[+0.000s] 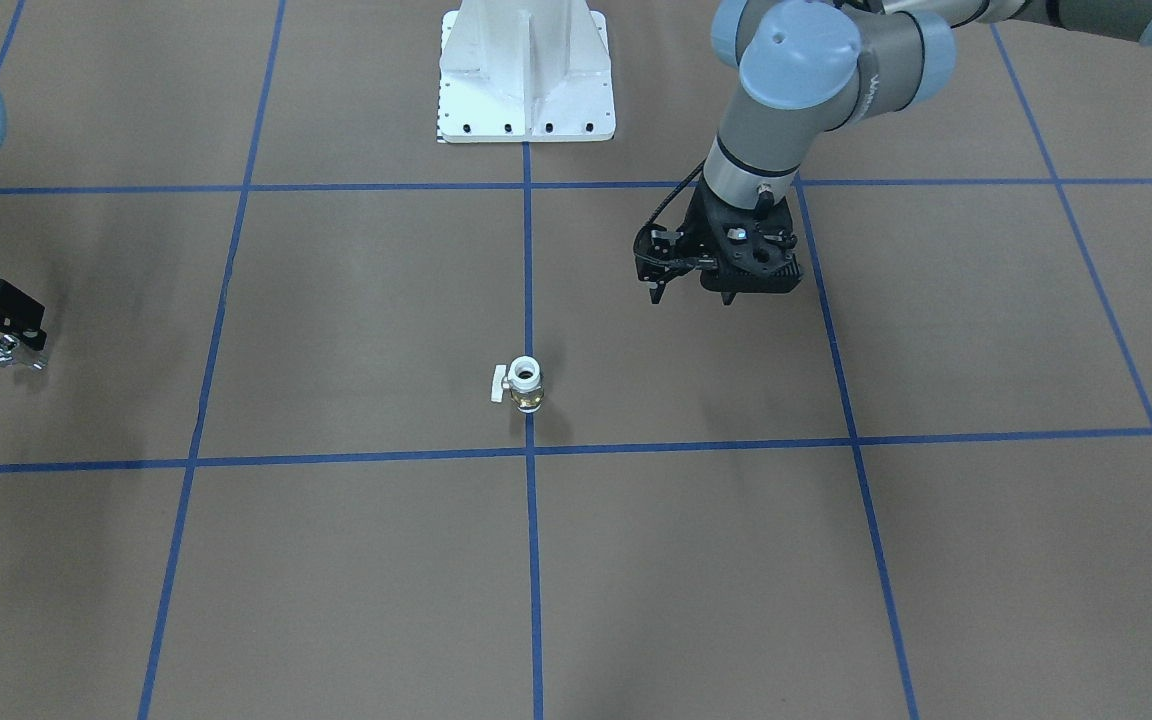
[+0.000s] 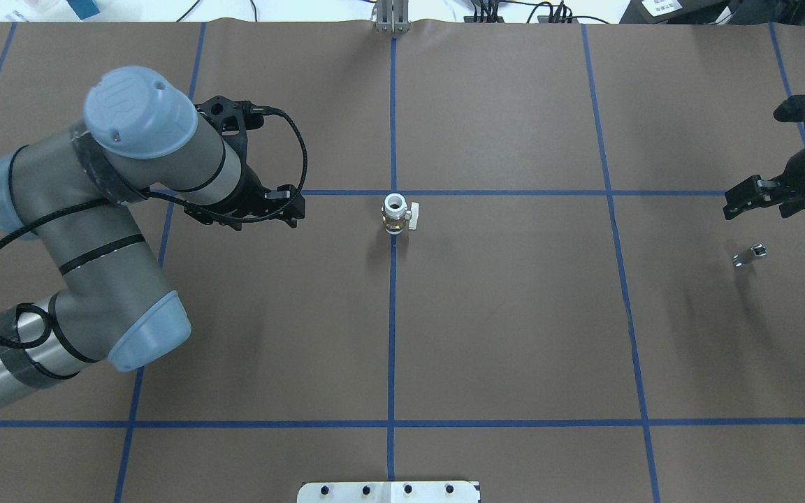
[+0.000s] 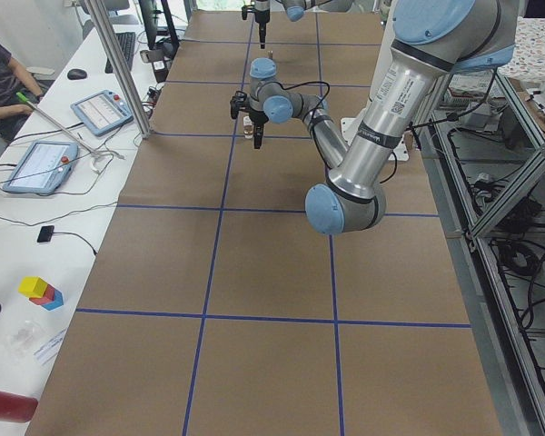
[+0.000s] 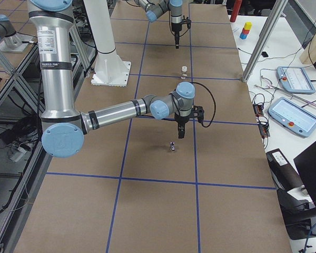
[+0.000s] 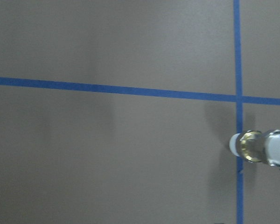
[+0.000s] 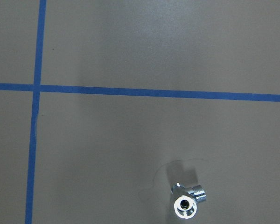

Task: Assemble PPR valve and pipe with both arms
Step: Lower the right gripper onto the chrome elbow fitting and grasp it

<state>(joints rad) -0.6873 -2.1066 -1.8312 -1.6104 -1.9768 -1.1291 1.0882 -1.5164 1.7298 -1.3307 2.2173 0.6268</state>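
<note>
The white collar (image 1: 525,370) has an open hole that faces up, so the chrome pipe (image 1: 22,353) should go straight in and stay upright when the robot lowers it.
The PPR valve (image 1: 524,385) stands upright on the centre blue line, white collar up and white lever to its side; it also shows in the overhead view (image 2: 397,212) and at the right edge of the left wrist view (image 5: 260,147). The chrome pipe (image 2: 749,256) lies far to the robot's right; it shows in the front view (image 1: 12,352) and the right wrist view (image 6: 187,201). My left gripper (image 1: 691,296) hangs open and empty above the table, left of the valve. My right gripper (image 2: 762,202) is open and empty, just beyond the pipe and above it.
The white pedestal base (image 1: 526,75) stands at the robot's edge of the brown, blue-taped table. Operators' desks with tablets (image 3: 100,111) and an aluminium post (image 3: 118,64) line the far side. The left arm's elbow (image 2: 130,328) overhangs the left half.
</note>
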